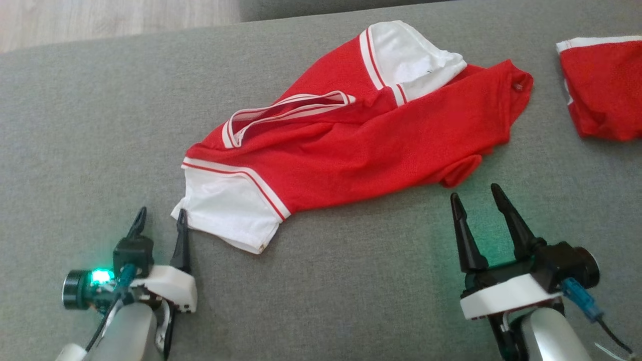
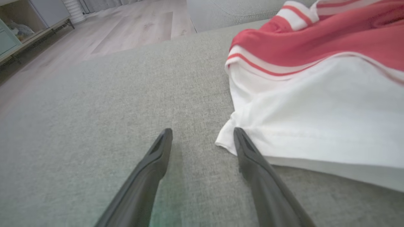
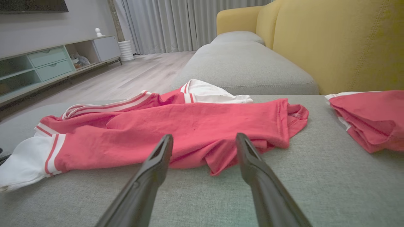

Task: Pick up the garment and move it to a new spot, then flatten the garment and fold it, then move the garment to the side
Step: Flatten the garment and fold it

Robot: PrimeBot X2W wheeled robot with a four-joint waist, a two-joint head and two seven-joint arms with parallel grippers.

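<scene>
My grippers will both lift and stretch the garment [image 1: 349, 147], and it will fall open into a broad panel, because loose folds [image 1: 466, 169] bunch up at its red hem.
A red garment [image 1: 371, 145] with white sleeves and striped trim lies crumpled across the grey sofa cushion [image 1: 100, 125]. My left gripper [image 1: 160, 216] is open at the lower left, one fingertip touching the corner of the near white sleeve [image 2: 315, 126]; the left gripper [image 2: 203, 132] holds nothing. My right gripper [image 1: 476, 195] stands open just below the garment's red hem [image 3: 221, 164]. Along the right gripper [image 3: 205, 138], the garment [image 3: 189, 126] lies spread ahead, apart from the fingers.
A second red garment [image 1: 602, 90] lies folded at the right edge of the cushion, also as the second garment [image 3: 369, 119]. A yellow sofa back [image 3: 341, 41] rises behind it. Wooden floor [image 1: 100, 20] and a low cabinet [image 3: 47, 66] lie beyond the cushion's far edge.
</scene>
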